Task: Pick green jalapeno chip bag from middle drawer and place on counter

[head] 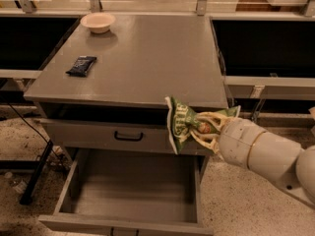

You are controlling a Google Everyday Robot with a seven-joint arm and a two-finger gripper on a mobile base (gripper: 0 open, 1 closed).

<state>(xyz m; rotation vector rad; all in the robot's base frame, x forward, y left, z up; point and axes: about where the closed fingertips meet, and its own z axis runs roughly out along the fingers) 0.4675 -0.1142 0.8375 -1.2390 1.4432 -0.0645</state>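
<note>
The chip bag is hanging at the same height as the counter's front edge (153,104). My gripper should raise the bag clear of the counter's edge before it moves in over the counter (149,78).
My gripper (204,128) is shut on the green jalapeno chip bag (181,123) and holds it in the air at the counter's front right corner, about level with the front edge. The bag hangs upright, crinkled, with white lettering facing left. The middle drawer (133,193) is pulled out below, its flat grey inside bare. The counter (147,58) is the grey top of the cabinet behind the bag. My white arm (266,154) comes in from the right.
A dark navy packet (81,65) lies on the counter's left side and a pale bowl (97,22) stands at its back left. The upper drawer front with a black loop handle (128,136) is slightly open. Black bins flank the cabinet.
</note>
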